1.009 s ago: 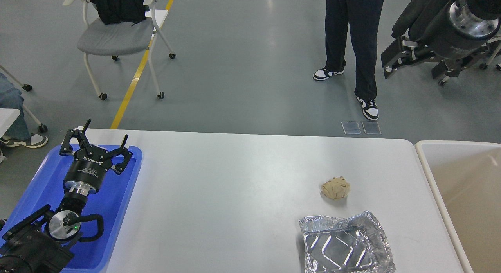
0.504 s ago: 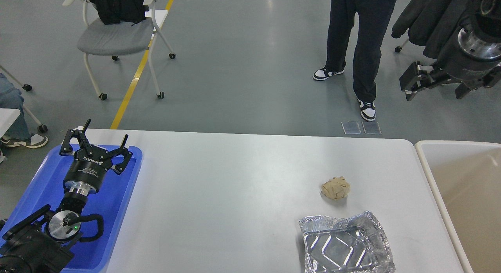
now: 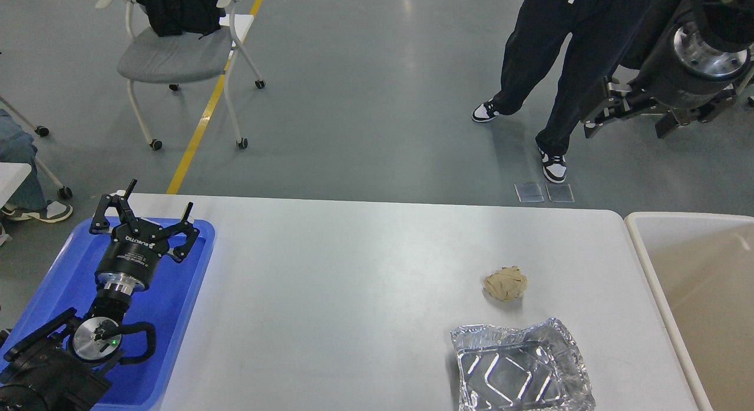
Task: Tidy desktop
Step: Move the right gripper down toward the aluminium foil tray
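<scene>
The foil tray (image 3: 524, 367) has pressed ridges (image 3: 528, 380) across its base, so it will stay spread out rather than fold over when I lift it by its rim.
The desktop (image 3: 353, 293) is a large whitish-grey tabletop filling the lower view. A crumpled beige paper ball (image 3: 505, 283) lies on its right part. A crinkled foil tray (image 3: 521, 370) lies just in front of the ball, near the table's front edge. My left gripper (image 3: 154, 206) is open and empty, over the far end of the blue tray (image 3: 177, 317). My right gripper (image 3: 625, 127) is raised high at the top right, beyond the table's far edge, open and empty, far from the ball and the foil tray.
A beige cream-rimmed bin (image 3: 648, 264) stands against the table's right end. A person in dark trousers (image 3: 548, 63) stands on the floor beyond the table, close to my right gripper. A grey wheeled chair (image 3: 177, 52) stands at the far left.
My right arm has shifted a little sideways and down. The person has shifted their legs to the right. My left arm, the ball and the foil tray have not moved.
</scene>
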Robot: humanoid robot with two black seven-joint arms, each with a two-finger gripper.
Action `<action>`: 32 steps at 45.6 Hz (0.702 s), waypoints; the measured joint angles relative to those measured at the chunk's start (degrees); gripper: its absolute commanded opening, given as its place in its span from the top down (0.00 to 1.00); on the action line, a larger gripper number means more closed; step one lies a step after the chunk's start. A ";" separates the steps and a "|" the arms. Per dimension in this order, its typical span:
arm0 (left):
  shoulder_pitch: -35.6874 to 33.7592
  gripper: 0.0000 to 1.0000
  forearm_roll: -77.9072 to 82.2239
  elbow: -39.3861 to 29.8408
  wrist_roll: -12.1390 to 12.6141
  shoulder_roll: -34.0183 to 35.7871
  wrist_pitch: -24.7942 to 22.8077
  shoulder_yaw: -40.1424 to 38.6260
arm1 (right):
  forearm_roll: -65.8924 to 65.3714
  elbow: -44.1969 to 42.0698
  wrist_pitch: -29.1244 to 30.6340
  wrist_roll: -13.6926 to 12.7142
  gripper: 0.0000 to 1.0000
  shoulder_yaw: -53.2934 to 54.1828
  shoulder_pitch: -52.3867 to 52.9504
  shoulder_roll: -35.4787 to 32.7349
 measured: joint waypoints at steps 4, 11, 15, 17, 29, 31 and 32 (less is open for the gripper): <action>0.00 0.01 0.01 0.00 0.00 -0.01 0.00 0.00 | 0.08 0.00 0.00 0.00 0.00 -0.67 0.08 0.17; 0.00 0.01 0.01 0.00 0.00 -0.01 -0.01 0.00 | 0.79 0.08 0.00 0.03 0.00 -2.06 0.29 0.49; 0.00 0.01 0.01 0.00 0.00 -0.01 -0.01 0.00 | 1.84 0.14 0.00 0.06 0.00 -2.87 0.24 0.95; 0.00 0.01 0.01 0.00 0.00 -0.01 -0.01 0.00 | 2.67 0.37 0.00 0.07 0.00 -3.16 -0.01 1.23; 0.00 0.01 0.01 0.00 0.00 -0.01 -0.01 -0.01 | 4.56 5.25 0.00 0.08 0.00 -2.58 -3.75 2.18; 0.00 0.01 0.01 0.00 0.00 -0.01 -0.01 -0.01 | 4.57 5.59 0.00 0.07 0.00 -2.22 -4.52 2.29; 0.00 0.01 0.01 0.00 0.00 -0.01 -0.01 -0.01 | 4.40 5.85 0.00 0.03 0.00 -1.99 -5.25 2.41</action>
